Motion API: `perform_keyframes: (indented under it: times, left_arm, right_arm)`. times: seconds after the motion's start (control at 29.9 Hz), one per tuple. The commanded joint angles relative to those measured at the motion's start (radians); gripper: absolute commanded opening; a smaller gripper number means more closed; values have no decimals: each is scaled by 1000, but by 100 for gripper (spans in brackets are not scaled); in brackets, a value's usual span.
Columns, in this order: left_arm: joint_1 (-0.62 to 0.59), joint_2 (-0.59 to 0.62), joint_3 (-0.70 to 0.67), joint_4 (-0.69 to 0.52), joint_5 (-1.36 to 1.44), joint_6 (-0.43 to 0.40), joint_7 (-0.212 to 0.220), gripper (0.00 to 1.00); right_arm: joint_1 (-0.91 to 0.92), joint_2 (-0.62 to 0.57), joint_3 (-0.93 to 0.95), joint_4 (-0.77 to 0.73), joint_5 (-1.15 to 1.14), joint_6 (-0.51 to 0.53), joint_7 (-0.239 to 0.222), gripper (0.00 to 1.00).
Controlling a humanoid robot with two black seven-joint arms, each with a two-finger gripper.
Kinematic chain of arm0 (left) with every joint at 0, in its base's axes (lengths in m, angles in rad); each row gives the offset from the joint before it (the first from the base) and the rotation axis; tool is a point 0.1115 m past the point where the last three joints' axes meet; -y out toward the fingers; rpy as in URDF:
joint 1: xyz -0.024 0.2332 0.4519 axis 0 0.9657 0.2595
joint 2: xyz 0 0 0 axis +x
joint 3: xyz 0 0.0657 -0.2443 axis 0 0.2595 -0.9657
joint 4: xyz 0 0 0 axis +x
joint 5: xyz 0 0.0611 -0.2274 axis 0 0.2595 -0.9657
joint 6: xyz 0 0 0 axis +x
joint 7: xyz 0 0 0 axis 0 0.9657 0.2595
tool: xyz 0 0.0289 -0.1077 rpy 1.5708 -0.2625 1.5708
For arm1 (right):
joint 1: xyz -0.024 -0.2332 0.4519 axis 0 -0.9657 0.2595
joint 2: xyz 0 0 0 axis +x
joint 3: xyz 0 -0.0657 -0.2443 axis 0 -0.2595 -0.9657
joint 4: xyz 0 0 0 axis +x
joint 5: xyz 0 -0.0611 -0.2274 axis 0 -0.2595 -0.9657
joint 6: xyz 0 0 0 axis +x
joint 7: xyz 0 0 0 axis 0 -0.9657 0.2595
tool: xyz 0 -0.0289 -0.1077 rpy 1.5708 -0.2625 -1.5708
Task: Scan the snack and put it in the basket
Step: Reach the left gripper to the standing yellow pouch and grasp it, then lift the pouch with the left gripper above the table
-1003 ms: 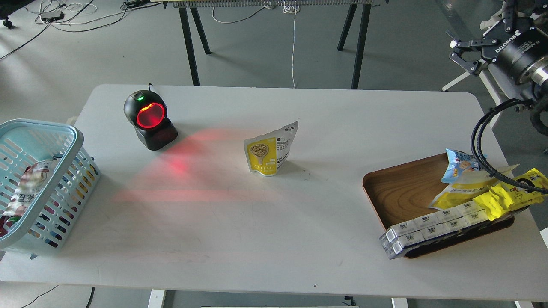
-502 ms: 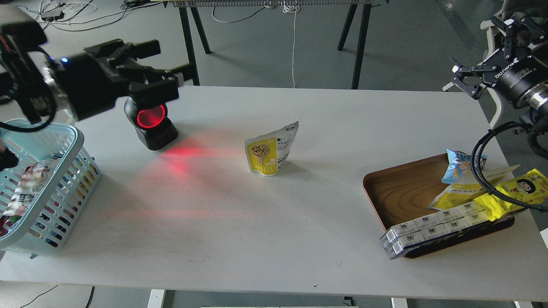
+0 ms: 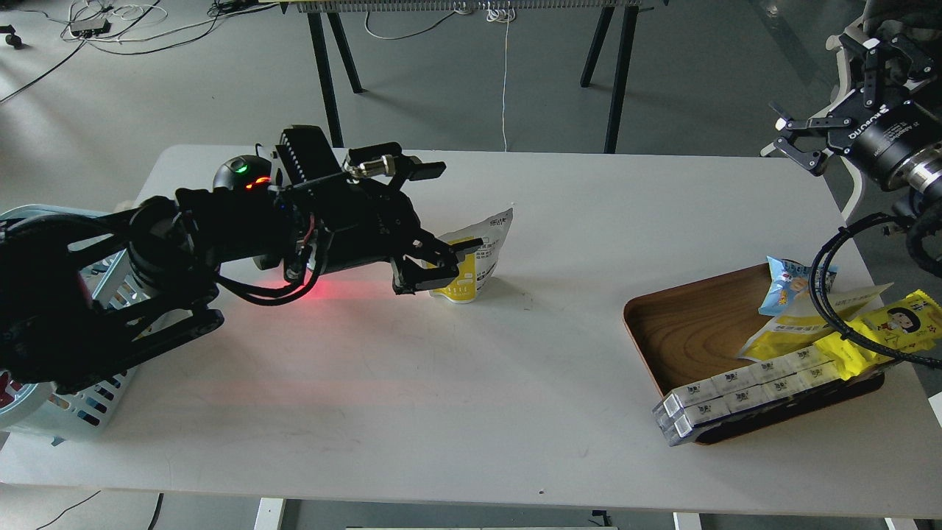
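Observation:
The pouch's tall top [image 3: 500,226] rises straight up over the pouch's rounded base, so the pouch will stay spread and hold its shape when the robot lifts its edge.
The snack [image 3: 486,246], a yellow-and-white pouch, stands upright in the middle of the white table. My left gripper [image 3: 445,265] has reached across from the left and is open. Its fingers [image 3: 465,245] lie in front of the pouch's left half and hide it. I cannot tell whether they touch the pouch. The light blue basket [image 3: 70,419] stands at the table's left edge, mostly hidden behind my left arm. My right gripper [image 3: 791,138] is open and empty, raised beyond the table's far right corner.
A black scanner [image 3: 239,169] with a green light stands behind my left arm and casts a red glow on the table. A brown wooden tray [image 3: 688,324] at the right holds yellow wrappers, a blue packet and white boxes.
My left arm has swung in from the far left, over the scanner, to the pouch. The pouch has not moved. The right gripper has barely moved.

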Motion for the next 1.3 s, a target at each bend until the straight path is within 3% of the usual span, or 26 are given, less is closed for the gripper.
perform_keyframes:
  times: [0.0, 0.17, 0.27, 0.5, 0.77, 0.84, 1.27]
  left_arm:
    - [0, -64, 7, 63, 0, -36, 0, 98]
    - [14, -151, 6, 166, 0, -67, 0, 95]
    - [20, -179, 6, 218, 0, -67, 0, 86]
    - [49, -190, -2, 304, 0, -64, 0, 59]
    - [51, -188, -2, 321, 0, -53, 23, 26]
    - [59, -186, -2, 321, 0, -41, 34, 2]
    - [102, -162, -9, 315, 0, 34, 46, 1]
  right_arm:
    - [-1, 0, -1, 3, 0, 0, 0, 98]
    - [0, 5, -4, 3, -1, 0, 0, 98]
    - [0, 5, -3, 3, 0, 0, 0, 98]
    - [0, 5, -3, 3, 0, 0, 0, 98]
    - [0, 8, -1, 3, 0, 0, 1, 98]
    - [0, 8, -1, 3, 0, 0, 1, 99]
    - [-1, 8, 0, 0, 0, 0, 1, 98]
